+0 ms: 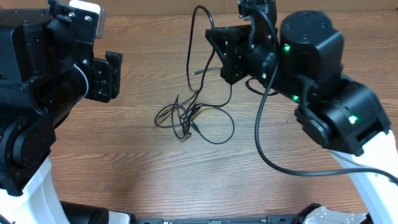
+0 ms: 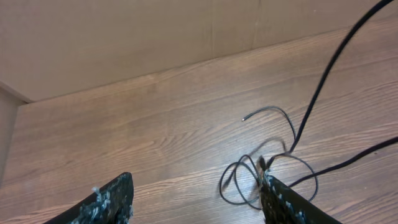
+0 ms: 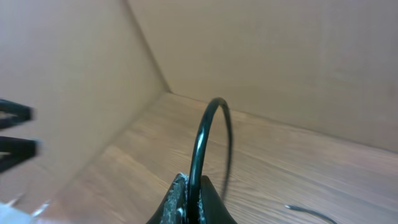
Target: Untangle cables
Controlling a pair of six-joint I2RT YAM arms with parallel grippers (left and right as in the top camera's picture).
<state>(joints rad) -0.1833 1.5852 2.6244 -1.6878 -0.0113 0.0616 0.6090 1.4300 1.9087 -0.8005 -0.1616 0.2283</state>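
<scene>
I should use my right gripper to pull its piece of cable clear and put it down by the back corner on the gripper's side, because the piece still runs down into the tangle.
The cables lie in a loose black tangle mid-table. One strand climbs from it to a tall loop at the back. My right gripper is raised behind the tangle and shut on that strand. In the right wrist view the cable arches up from between the closed fingers, and a silver-tipped end lies on the wood. My left gripper stands open to the left of the tangle, holding nothing. In its wrist view the tangle sits just past the right fingertip, and a loose plug end points left.
A cardboard wall runs along the back and left side of the wooden table. A thick black robot cable sags from the right arm over the table's right part.
</scene>
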